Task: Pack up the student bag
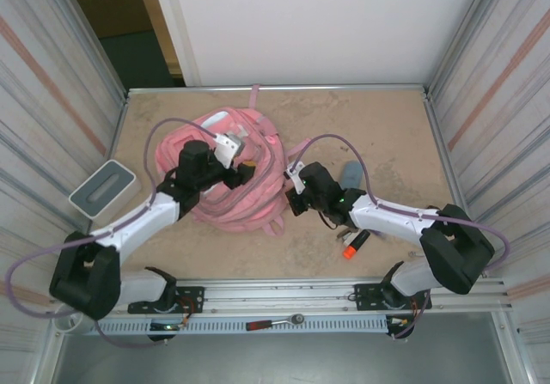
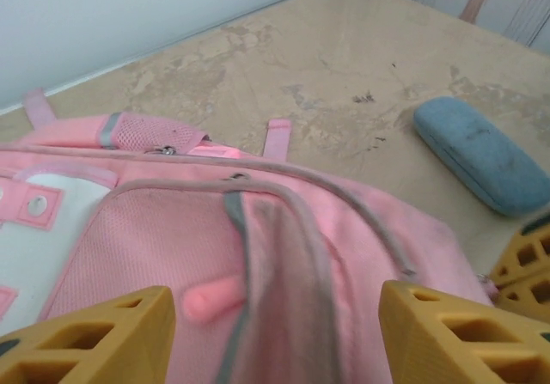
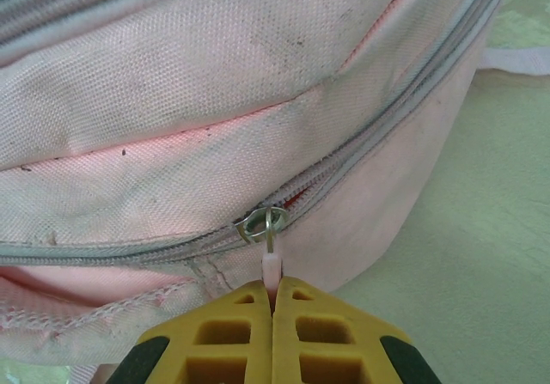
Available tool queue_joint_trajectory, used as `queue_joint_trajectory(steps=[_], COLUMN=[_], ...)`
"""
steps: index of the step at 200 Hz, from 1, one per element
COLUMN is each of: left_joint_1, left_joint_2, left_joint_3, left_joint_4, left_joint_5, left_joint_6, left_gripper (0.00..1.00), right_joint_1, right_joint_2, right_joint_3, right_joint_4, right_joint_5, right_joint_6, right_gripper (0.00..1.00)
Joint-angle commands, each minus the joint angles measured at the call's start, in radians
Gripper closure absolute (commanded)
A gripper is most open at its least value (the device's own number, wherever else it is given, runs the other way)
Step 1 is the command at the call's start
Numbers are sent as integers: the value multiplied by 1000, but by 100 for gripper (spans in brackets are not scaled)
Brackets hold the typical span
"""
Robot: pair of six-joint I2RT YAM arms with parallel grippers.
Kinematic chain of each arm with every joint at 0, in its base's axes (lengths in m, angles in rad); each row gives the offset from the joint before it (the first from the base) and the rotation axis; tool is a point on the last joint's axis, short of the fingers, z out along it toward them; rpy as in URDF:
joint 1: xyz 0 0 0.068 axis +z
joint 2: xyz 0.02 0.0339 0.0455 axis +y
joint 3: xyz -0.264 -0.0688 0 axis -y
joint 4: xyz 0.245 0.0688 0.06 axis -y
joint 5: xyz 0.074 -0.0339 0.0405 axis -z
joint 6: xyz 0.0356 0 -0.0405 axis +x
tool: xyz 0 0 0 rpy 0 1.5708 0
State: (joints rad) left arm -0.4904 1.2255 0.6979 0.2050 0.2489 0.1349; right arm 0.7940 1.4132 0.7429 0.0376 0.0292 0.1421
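Observation:
The student bag's side is lying in slack creases (image 1: pixel 242 204), so I expect its edge (image 1: pixel 265 220) to gather up into a narrow fold when I pull it.
The student bag (image 1: pixel 249 204), a large pink backpack, lies flat in the middle of the table. My left gripper (image 1: pixel 244 173) hovers over its top, open. Its yellow fingers (image 2: pixel 86 337) straddle a grey zip line and a loose pink zip pull (image 2: pixel 213 298) without touching them. My right gripper (image 1: pixel 296 200) is at the bag's right side, shut on a pale pink zip pull (image 3: pixel 271 268). This pull hangs from a silver slider ring (image 3: pixel 262 223) on the grey zip (image 3: pixel 387 122). Beside the slider the zip gapes slightly.
A blue glasses case (image 1: pixel 351 175) lies just right of the bag, also seen from the left wrist (image 2: pixel 481 154). An orange-capped marker (image 1: pixel 356 244) lies by the right arm. A grey-white box (image 1: pixel 103 186) sits at the left wall. A ratchet tool (image 1: pixel 275 322) rests on the front rail.

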Motion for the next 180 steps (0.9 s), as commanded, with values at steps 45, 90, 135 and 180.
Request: queue_joint_trajectory(steps=[45,90,135,180], left_joint_1=[-350,-387,-387,-375], left_joint_2=[-158,34,116,31], left_joint_3=[-206,-176,-153,-219], left_joint_4=[26,101,198,257], left_joint_5=[-243,-407,-482,-417], left_joint_6=[337,369,407,401], left_gripper=[38,43,83,100], right_joint_1=[-28,-32,-37,-69], right_joint_2=[-43,-52,-69,-39], right_joint_3=[4,-5,-22,-21], right_joint_4=[60,73,66,30], right_joint_5=[-86,-101,-86,-46], right_joint_6=[90,99,103,106], right_gripper=[100,100,100,100])
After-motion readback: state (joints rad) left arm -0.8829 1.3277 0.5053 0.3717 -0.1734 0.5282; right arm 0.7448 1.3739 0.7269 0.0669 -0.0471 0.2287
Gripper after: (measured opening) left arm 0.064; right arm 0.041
